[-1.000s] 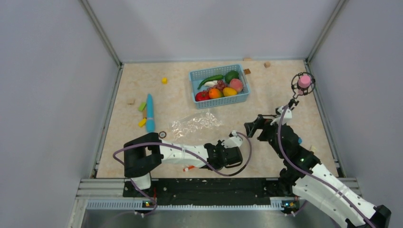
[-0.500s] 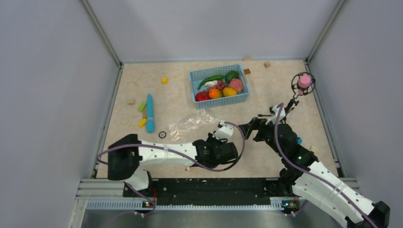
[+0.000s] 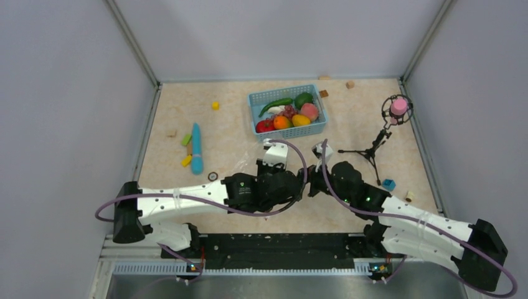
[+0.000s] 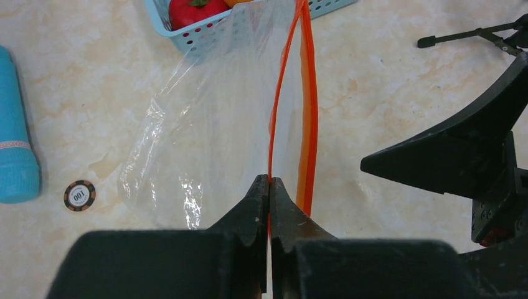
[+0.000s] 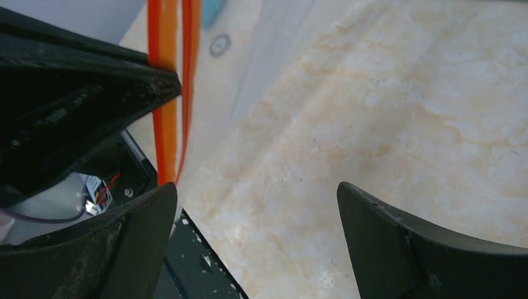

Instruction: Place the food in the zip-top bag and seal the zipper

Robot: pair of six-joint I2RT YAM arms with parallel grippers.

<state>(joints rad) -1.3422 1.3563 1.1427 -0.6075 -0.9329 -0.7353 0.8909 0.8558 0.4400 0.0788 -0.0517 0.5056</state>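
My left gripper is holding a zipper piece, and the bag's opening beside it is a narrow slit [image 4: 289, 118]. My right gripper should therefore pull the other zipper piece [image 4: 310, 121] away before adding food.
The clear zip-top bag [image 4: 205, 124] hangs from my left gripper [image 4: 269, 182], which is shut on one orange-red zipper strip [image 4: 278, 93]; the other strip [image 4: 310, 112] runs beside it, so the mouth gapes. In the top view both arms hide the bag. My left gripper [image 3: 287, 177] and right gripper [image 3: 316, 180] meet mid-table. My right gripper [image 5: 255, 193] is open and empty, right beside the strips [image 5: 163, 93]. The food sits in a light-blue basket [image 3: 252, 99]: tomato [image 3: 265, 125], orange [image 3: 281, 122], mango [image 3: 301, 119], peach [image 3: 309, 111], pepper [image 3: 303, 98], chili [image 3: 276, 104].
A light-blue stick [image 3: 197, 148] and small blocks [image 3: 186, 161] lie at the left, with a round token [image 3: 213, 176] near them. A black tripod with a pink top [image 3: 398, 107] stands at the right. A small blue block [image 3: 388, 184] lies beside it.
My left gripper has carried the bag up and forward towards the basket, so it no longer lies flat. My right gripper has swung left to meet it.
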